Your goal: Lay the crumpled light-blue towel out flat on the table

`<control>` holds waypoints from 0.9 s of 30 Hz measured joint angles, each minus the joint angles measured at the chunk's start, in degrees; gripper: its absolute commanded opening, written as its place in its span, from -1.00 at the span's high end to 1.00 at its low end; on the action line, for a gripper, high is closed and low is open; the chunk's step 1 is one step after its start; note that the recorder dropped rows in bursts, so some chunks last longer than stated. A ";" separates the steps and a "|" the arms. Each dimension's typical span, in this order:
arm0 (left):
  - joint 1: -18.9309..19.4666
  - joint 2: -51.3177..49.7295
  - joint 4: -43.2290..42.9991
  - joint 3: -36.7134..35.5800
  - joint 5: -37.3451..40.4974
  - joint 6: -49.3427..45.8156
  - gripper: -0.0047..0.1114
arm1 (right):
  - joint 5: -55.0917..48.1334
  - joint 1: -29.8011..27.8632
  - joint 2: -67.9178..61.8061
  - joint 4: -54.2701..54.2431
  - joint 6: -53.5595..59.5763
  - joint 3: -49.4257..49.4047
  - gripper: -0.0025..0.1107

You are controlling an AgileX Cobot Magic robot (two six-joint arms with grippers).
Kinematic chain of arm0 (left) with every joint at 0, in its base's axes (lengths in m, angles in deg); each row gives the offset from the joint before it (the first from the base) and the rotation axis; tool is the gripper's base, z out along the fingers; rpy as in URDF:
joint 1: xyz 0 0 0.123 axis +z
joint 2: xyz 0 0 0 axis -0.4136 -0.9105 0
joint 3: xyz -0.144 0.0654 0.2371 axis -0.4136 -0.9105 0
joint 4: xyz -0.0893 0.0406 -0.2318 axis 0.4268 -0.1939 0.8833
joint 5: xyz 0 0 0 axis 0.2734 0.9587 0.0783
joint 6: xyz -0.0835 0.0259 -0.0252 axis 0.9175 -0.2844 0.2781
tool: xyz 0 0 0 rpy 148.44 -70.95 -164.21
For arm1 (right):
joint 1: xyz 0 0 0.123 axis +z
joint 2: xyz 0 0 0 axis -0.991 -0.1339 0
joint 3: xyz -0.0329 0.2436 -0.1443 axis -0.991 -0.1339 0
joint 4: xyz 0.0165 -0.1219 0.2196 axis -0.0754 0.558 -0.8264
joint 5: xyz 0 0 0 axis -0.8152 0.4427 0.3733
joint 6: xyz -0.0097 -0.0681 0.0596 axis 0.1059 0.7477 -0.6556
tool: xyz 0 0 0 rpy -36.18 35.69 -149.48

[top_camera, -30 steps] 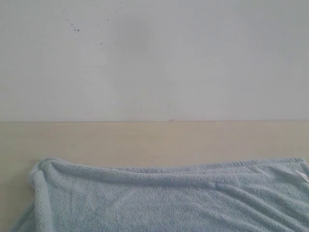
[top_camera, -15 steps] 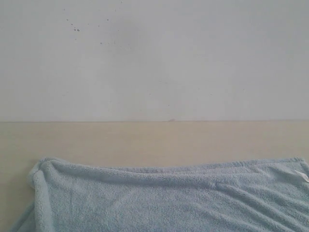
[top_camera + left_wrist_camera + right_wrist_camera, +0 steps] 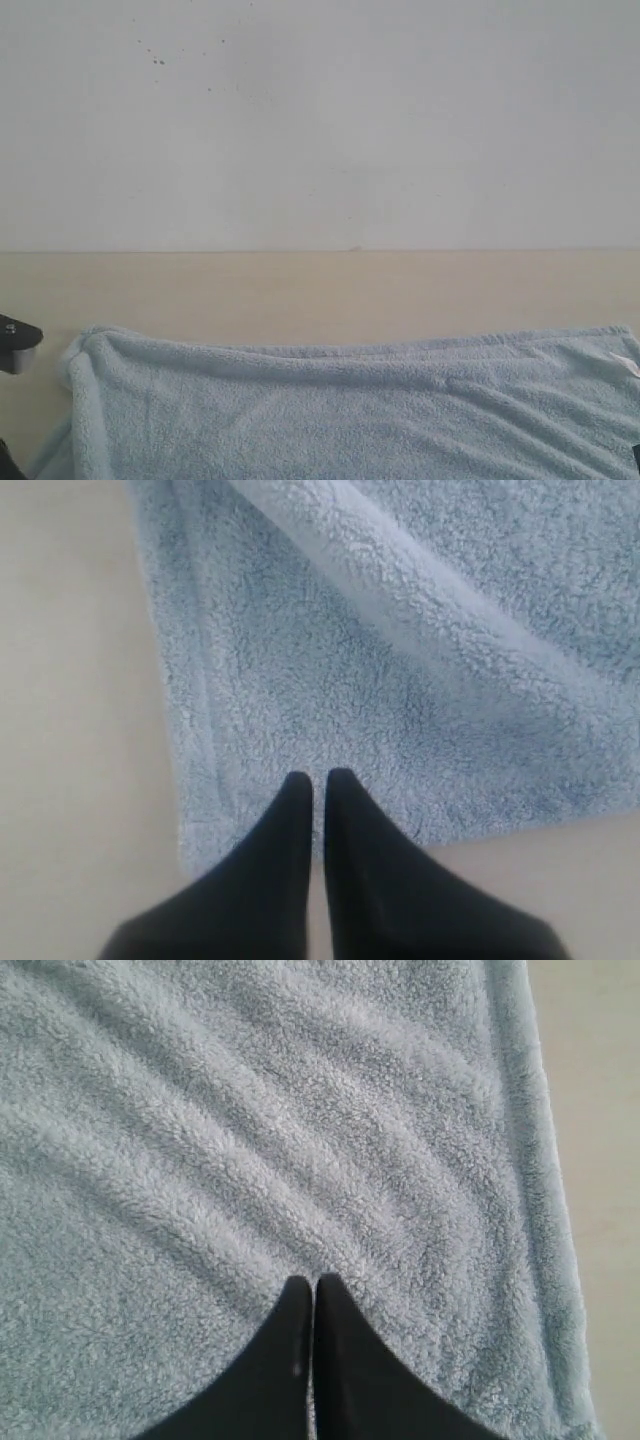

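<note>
The towel's near corner [image 3: 205, 845] is flat under my left gripper, but a thick fold bunches up the towel's far corner, so next my left gripper moves back toward my base and pulls that fold [image 3: 98, 345] out.
The light-blue towel [image 3: 350, 410] lies across the near part of the beige table [image 3: 320, 290], with soft wrinkles and its left end bunched into a fold. Its white tag [image 3: 627, 362] shows at the far right. In the left wrist view my left gripper [image 3: 318, 777] hangs shut over a corner of the towel [image 3: 400, 680], with nothing between its fingers. My right gripper [image 3: 313, 1281] is shut as well, over the ridged pile of the towel [image 3: 250, 1140] near its hemmed edge. Neither holds cloth.
A white wall [image 3: 320, 120] with dark specks rises behind the table. A dark part of the left arm [image 3: 15, 342] juts in at the left edge, beside the towel's bunched end. Bare table runs along the back.
A dark part of the left arm has come into the exterior view at the left edge, and a dark sliver shows at the lower right edge. The towel lies as before.
</note>
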 measured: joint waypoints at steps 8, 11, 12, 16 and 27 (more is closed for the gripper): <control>0.00 -13.19 -0.22 0.00 -5.82 -0.25 0.85 | 0.11 0.00 0.41 -7.25 6.67 0.00 0.96; 0.00 -16.99 -0.93 -0.80 -7.21 -0.25 0.85 | 0.11 0.00 0.41 -7.68 6.89 0.00 0.96; 0.00 -17.71 -1.21 -0.96 -7.21 0.23 0.85 | 0.11 0.00 0.41 -7.78 7.07 0.00 0.96; -0.12 -18.11 -6.03 -1.34 -5.89 7.93 0.85 | 0.11 0.00 0.41 -7.89 7.07 0.00 0.96; -0.01 -9.89 -20.94 -6.91 11.81 21.12 0.85 | 1.40 0.00 0.41 -9.37 7.31 0.00 0.96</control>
